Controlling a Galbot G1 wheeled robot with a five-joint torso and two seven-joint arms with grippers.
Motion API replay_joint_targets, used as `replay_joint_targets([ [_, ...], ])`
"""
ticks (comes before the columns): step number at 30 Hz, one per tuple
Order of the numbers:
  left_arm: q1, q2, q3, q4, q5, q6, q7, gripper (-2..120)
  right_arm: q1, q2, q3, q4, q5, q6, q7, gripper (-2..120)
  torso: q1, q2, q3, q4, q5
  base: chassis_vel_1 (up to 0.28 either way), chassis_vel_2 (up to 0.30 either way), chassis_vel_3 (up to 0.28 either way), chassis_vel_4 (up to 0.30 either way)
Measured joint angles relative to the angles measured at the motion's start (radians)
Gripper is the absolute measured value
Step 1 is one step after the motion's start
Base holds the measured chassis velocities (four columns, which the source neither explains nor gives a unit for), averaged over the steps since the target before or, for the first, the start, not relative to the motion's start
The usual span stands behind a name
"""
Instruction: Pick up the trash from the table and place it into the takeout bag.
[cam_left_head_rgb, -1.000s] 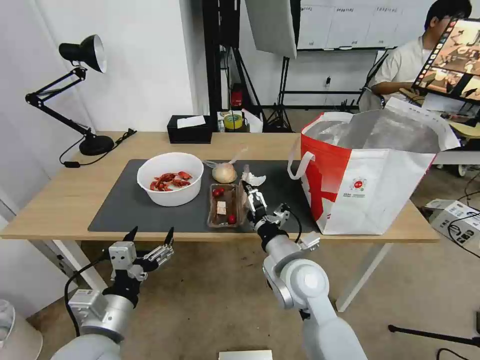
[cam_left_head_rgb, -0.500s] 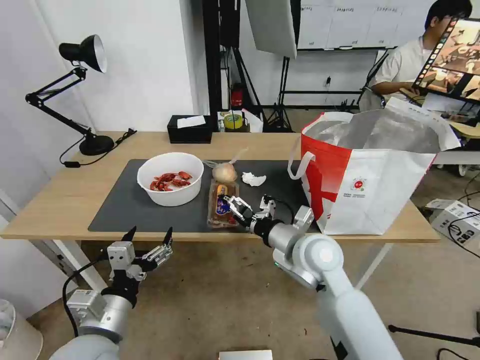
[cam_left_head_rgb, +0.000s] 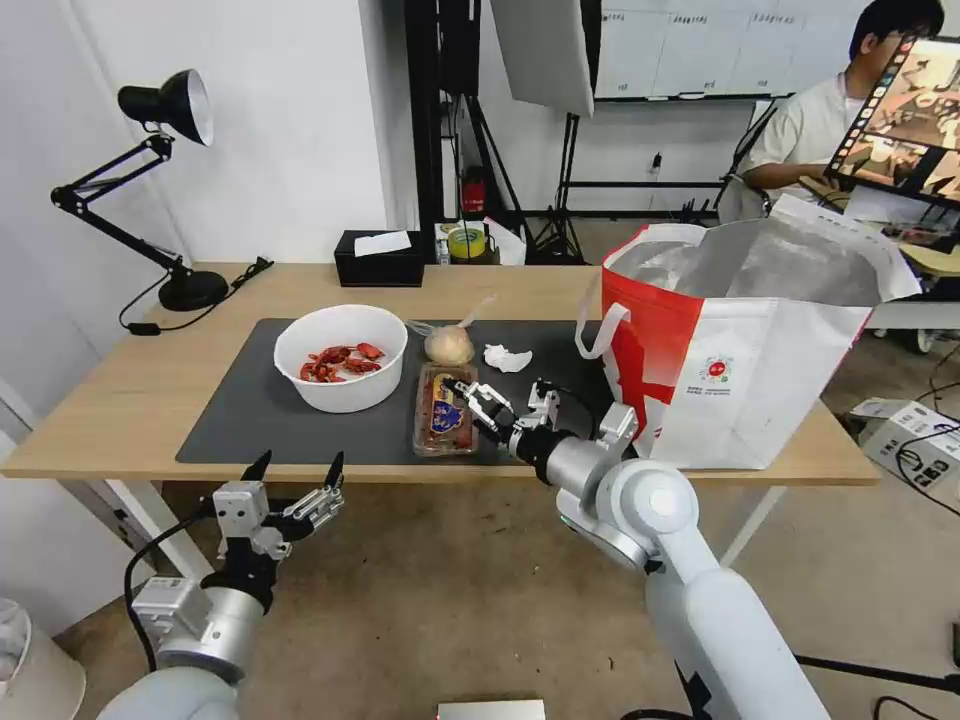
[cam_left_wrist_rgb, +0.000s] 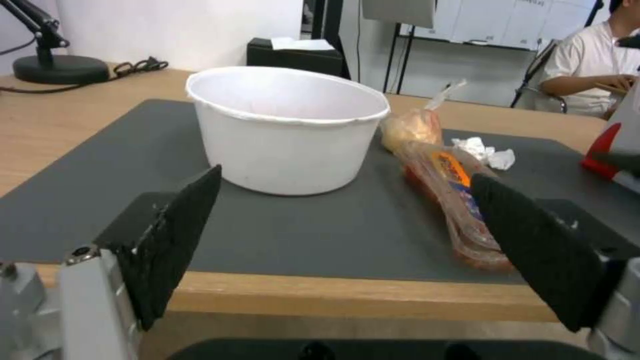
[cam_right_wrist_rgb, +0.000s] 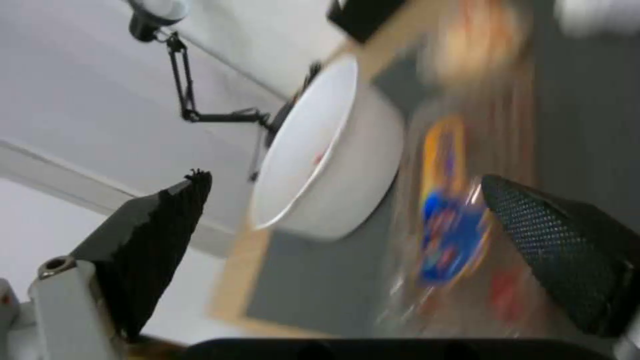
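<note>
My gripper will lift the clear tray (cam_left_head_rgb: 445, 409) by its left edge, and the tray will stay shut because the lid lies flat down to the tray's rim (cam_left_head_rgb: 444, 450).
On the dark mat (cam_left_head_rgb: 260, 410) of the table (cam_left_head_rgb: 130, 400) stands a white bowl (cam_left_head_rgb: 340, 357) holding red crayfish shells. To its right lies the clear tray (cam_left_head_rgb: 443, 412), lid down, with a blue and orange label. Behind the tray sit a knotted clear bag (cam_left_head_rgb: 449, 345) and a crumpled tissue (cam_left_head_rgb: 507, 358). My right gripper (cam_left_head_rgb: 474, 400) hangs open, turned sideways, well above the tray's right edge; the right wrist view has the tray (cam_right_wrist_rgb: 460, 235) between its spread fingers (cam_right_wrist_rgb: 567, 245). The takeout bag (cam_left_head_rgb: 740, 350) stands open at the table's right end. My left gripper (cam_left_head_rgb: 298, 478) is open, in front of the front edge and higher than the table top.
A black tissue box (cam_left_head_rgb: 378, 258) and a roll of tape (cam_left_head_rgb: 466, 242) are at the table's back edge. A black desk lamp (cam_left_head_rgb: 165, 110) stands at the back left, its cable trailing on the wood. A white loop handle (cam_left_head_rgb: 600, 335) hangs off the bag toward the mat.
The tray's lid, open a second ago, is now down. My right gripper has turned from upright to sideways and hangs well above the table by the tray. The left arm has not moved.
</note>
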Motion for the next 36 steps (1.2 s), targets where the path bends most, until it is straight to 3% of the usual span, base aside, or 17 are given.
replay_joint_targets([
  [1,-0.001,0.0,-0.001,-0.001,0.0,0.0,0.0,100,0.019,-0.027,-0.012,-0.01,-0.152,0.01,-0.091,100,0.0,0.0,0.0,-0.0001,-0.0001,0.0,0.0,0.0,0.0],
  [2,-0.001,0.0,-0.001,-0.001,0.0,0.0,0.0,100,0.019,-0.027,-0.012,-0.01,-0.152,0.01,-0.091,100,0.0,0.0,0.0,-0.0001,-0.0001,0.0,0.0,0.0,0.0],
  [5,-0.003,0.002,-0.004,-0.003,-0.001,0.0,-0.001,100,0.083,-0.087,-0.046,-0.036,-0.427,0.043,-0.238,100,0.0,0.0,0.0,-0.0002,0.0,0.0,0.0,0.0,0.0],
  [7,-0.003,0.002,-0.005,-0.003,-0.002,-0.001,-0.002,100,0.109,-0.101,-0.056,-0.048,-0.481,0.052,-0.269,100,0.0,0.0,0.0,-0.0001,0.0,0.0,0.0,0.0,0.0],
  [10,-0.002,0.005,-0.007,-0.005,-0.003,-0.001,-0.003,100,0.211,-0.148,-0.103,-0.126,-0.672,0.105,-0.372,100,0.0,0.0,0.0,-0.0002,0.0,0.0,0.0,0.0,0.0],
  [13,-0.002,0.005,-0.008,-0.005,-0.003,-0.001,-0.003,100,0.271,-0.166,-0.138,-0.175,-0.728,0.13,-0.419,100,0.0,0.0,0.0,0.0,0.0,0.0,0.0,0.0,0.0],
  [18,-0.006,0.005,-0.008,-0.005,-0.004,-0.001,-0.004,100,0.368,-0.179,-0.207,-0.264,-0.746,0.141,-0.464,91,0.0,0.0,0.0,0.0,-0.0001,0.0,0.0,0.0,0.0],
  [22,-0.011,0.007,-0.007,-0.001,-0.004,-0.001,-0.004,100,0.46,-0.174,-0.277,-0.377,-0.728,0.12,-0.548,73,0.0,0.0,0.0,0.0,0.0,0.0,0.0,0.0,0.0],
  [26,-0.015,0.008,-0.005,0.001,-0.005,-0.001,-0.004,100,0.497,-0.169,-0.309,-0.434,-0.714,0.112,-0.597,65,0.0,0.0,0.0,0.0,-0.0001,0.0,0.0,0.0,0.0],
  [29,-0.023,0.007,-0.001,0.005,-0.005,0.0,-0.003,100,0.554,-0.159,-0.357,-0.52,-0.697,0.086,-0.68,47,0.0,0.0,0.0,0.0,-0.0001,0.0,0.0,0.0,0.0],
  [36,-0.037,0.009,0.002,0.014,-0.007,0.0,-0.001,100,0.603,-0.13,-0.398,-0.625,-0.664,0.078,-0.756,23,0.0,0.0,0.0,0.0,-0.0001,0.0,0.0,0.0,0.0],
])
